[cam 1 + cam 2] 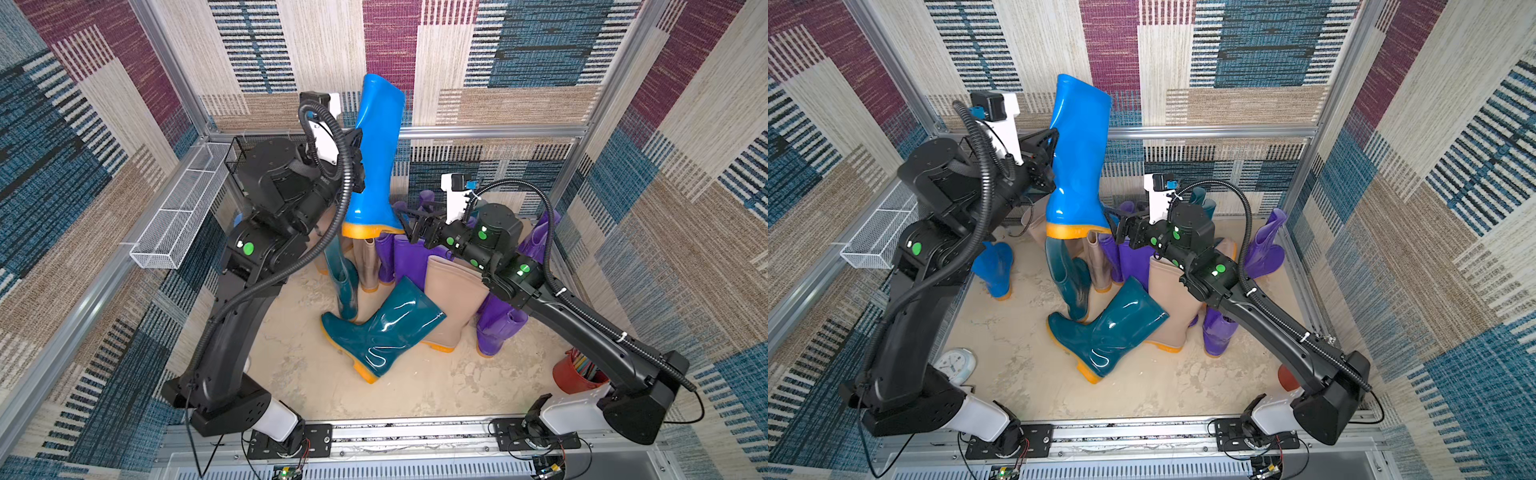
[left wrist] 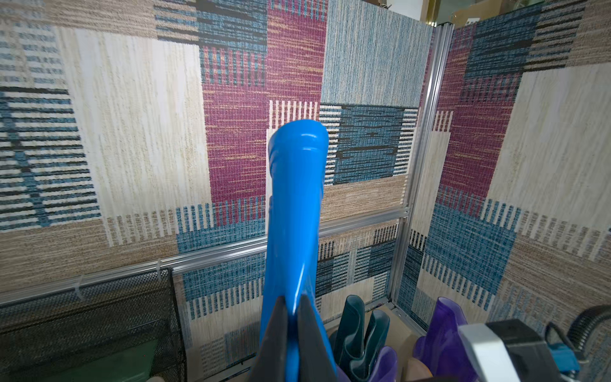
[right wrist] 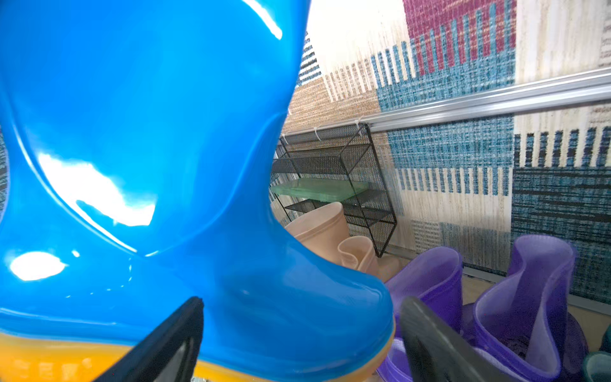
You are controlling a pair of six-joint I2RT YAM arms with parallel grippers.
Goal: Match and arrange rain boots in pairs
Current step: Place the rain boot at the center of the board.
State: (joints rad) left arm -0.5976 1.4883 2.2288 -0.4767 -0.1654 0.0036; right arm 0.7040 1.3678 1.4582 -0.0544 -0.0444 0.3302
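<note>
Next, I back my open right gripper away from the tall blue boot's toe [image 1: 1097, 219], which is just in front of it, before my left gripper carries the boot to the matching blue boot [image 1: 995, 262].
A tall bright blue rain boot [image 1: 376, 145] [image 1: 1077, 158] with an orange sole hangs upright in the air above the other boots. My left gripper [image 1: 357, 162] [image 2: 291, 301] is shut on the edge of its shaft [image 2: 294, 205]. My right gripper [image 1: 411, 224] [image 3: 302, 302] is open, one finger on each side of the blue boot's toe [image 3: 297, 330]. Below, one dark teal boot [image 1: 382, 324] lies on its side and another [image 1: 343, 278] stands. Beige boots [image 1: 453, 299] and purple boots [image 1: 498, 320] [image 3: 426, 281] stand crowded around them. A short blue boot [image 1: 994, 266] stands at the left.
A white mesh basket [image 1: 178, 216] hangs on the left wall and a black mesh rack [image 3: 334, 185] stands at the back. A red bucket [image 1: 575, 370] sits under my right arm. A small clock [image 1: 955, 363] lies by my left arm's base. Carpeted walls close in the left, back and right sides.
</note>
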